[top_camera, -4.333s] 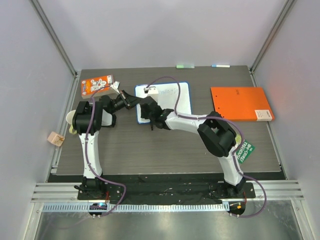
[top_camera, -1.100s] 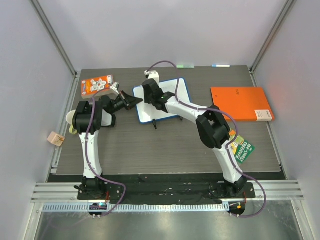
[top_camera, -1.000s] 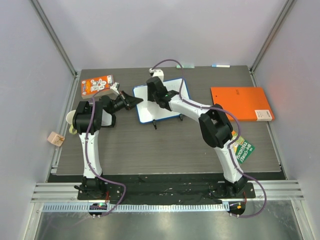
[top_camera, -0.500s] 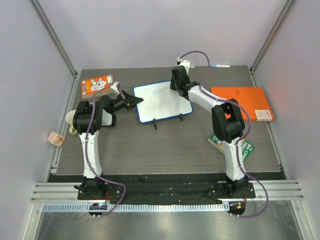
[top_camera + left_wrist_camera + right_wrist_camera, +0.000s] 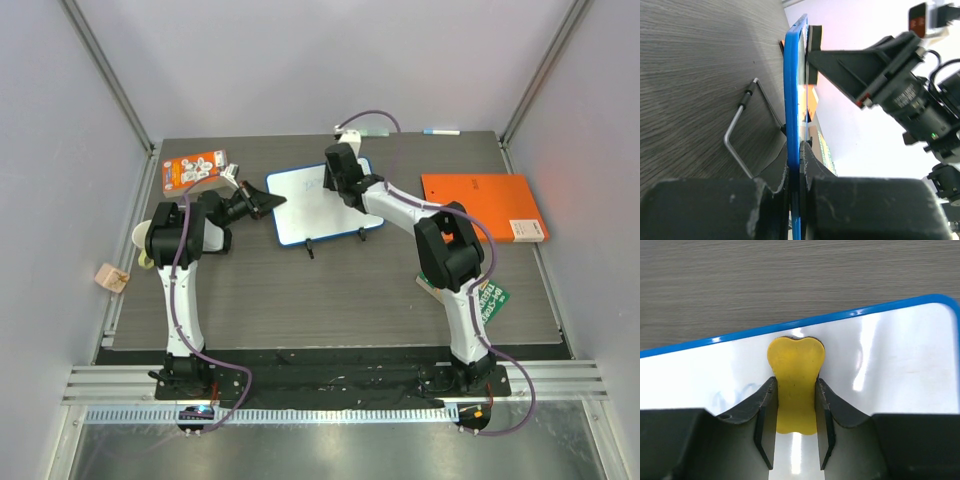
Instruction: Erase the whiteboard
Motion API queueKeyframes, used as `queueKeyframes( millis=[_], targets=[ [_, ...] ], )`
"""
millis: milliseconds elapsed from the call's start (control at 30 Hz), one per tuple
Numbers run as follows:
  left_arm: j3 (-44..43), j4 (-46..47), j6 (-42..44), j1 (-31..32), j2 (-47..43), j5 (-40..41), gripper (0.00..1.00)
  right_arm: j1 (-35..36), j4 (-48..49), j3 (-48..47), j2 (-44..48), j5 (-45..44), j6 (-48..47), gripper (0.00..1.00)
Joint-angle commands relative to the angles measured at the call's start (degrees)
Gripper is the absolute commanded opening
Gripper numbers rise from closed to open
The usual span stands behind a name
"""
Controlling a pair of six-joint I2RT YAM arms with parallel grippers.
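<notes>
I should sweep the eraser back over the faint blue scribbles (image 5: 735, 397) with my right gripper, toward the whiteboard's edge at my left gripper (image 5: 283, 191), because they still show beside the eraser.
The whiteboard (image 5: 305, 205), white with a thin blue frame, lies at the back middle of the table. My left gripper (image 5: 268, 204) is shut on its left edge; the left wrist view shows the blue frame (image 5: 792, 115) edge-on between the jaws. My right gripper (image 5: 338, 187) is over the board's upper middle and is shut on a yellow eraser (image 5: 795, 382), which presses on the white surface near the top blue edge (image 5: 850, 314). Faint blue scribbles (image 5: 732, 396) show left of the eraser.
An orange flat folder (image 5: 482, 207) lies at the right. An orange card with white dots (image 5: 195, 170) lies at the back left. A green packet (image 5: 487, 299) sits by the right arm. Two markers (image 5: 440, 131) lie along the back edge. A small block (image 5: 112, 277) sits off the table's left side.
My right gripper with the eraser has swept across the board from left to its far right corner, then back to the upper middle. The left gripper has kept hold of the board's left edge.
</notes>
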State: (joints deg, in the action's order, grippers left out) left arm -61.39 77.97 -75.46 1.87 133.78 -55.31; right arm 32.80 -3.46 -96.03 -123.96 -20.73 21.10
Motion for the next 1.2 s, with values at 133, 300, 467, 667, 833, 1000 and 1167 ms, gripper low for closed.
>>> queueKeyframes(
  millis=[133, 300, 467, 667, 833, 1000, 1167],
  targets=[
    [-0.1, 10.6, 7.1, 0.0, 1.1, -2.7, 0.0, 7.0, -8.8, -4.4, -11.3, 12.2, -0.2, 0.01],
    [-0.1, 10.6, 7.1, 0.0, 1.0, -2.8, 0.0, 6.8, -10.4, -7.3, -13.7, 10.5, 0.9, 0.01],
    [0.0, 10.6, 7.1, 0.1, 1.0, -2.6, 0.0, 2.5, -10.7, -4.5, -11.0, 4.9, 3.2, 0.01],
    [0.1, 10.6, 7.3, 0.0, 0.9, -2.6, 0.0, -1.4, -11.6, -2.7, -8.0, -2.9, 1.7, 0.01],
    [0.0, 10.6, 7.2, 0.1, 1.0, -2.7, 0.0, -2.6, -15.7, -5.5, -9.5, -9.2, -0.5, 0.01],
    [-0.1, 10.6, 7.1, 0.1, 1.1, -2.7, 0.0, -2.5, -15.5, -4.9, -10.1, -2.3, 0.0, 0.01],
    [-0.4, 10.6, 7.0, 0.3, 1.0, -2.9, 0.0, 0.5, -11.9, -2.1, -8.8, 8.5, 0.6, 0.02]
  ],
)
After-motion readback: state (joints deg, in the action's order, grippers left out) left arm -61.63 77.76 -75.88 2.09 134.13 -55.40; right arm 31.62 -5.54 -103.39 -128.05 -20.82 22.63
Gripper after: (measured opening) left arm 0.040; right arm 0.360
